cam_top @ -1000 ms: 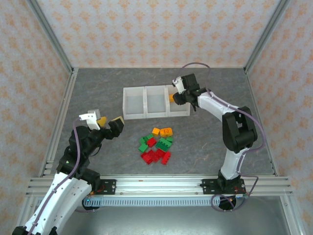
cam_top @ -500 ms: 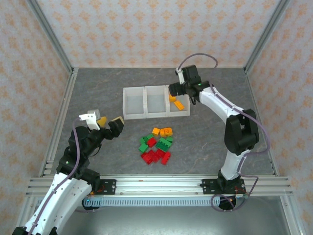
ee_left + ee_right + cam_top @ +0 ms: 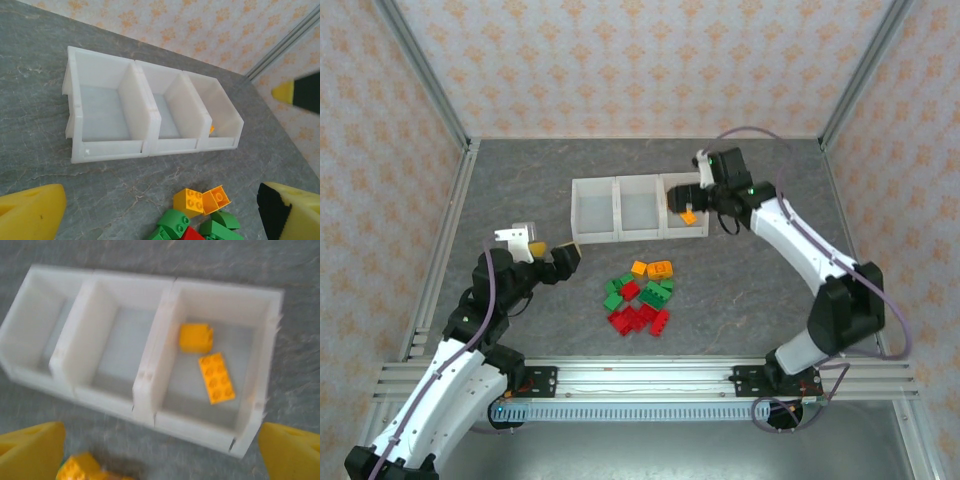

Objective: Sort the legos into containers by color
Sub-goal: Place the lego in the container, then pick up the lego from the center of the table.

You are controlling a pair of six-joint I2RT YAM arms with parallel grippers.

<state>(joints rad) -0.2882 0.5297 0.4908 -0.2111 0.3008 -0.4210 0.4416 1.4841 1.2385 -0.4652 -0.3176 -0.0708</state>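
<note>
My right gripper should keep moving toward the upturned orange brick (image 3: 660,270), which lies at the pile's edge beside open table (image 3: 688,266), until the fingers are on both sides of it.
The containers (image 3: 618,210) are three joined white bins in a row at mid-table. Two orange bricks (image 3: 216,378) lie in the right bin; the other two bins look bare inside. My right gripper (image 3: 682,203) hovers over that right bin, open, nothing between its yellow fingers (image 3: 30,452). The remaining legos (image 3: 640,297), red, green and orange, sit in a pile in front of the bins. My left gripper (image 3: 548,250) is open and holds nothing, left of the pile. Its wrist view takes in the containers (image 3: 142,95) and two orange bricks (image 3: 202,200) at the pile's far edge.
Grey stone-patterned table, fenced by metal frame posts and patterned walls. Bare floor lies left of the bins and to the right of the pile. The aluminium rail with both arm bases (image 3: 640,380) runs along the near edge.
My right gripper opened and the flat orange brick dropped into the right bin; the arm then rose, with the gripper still over that bin. My left arm shifted slightly.
</note>
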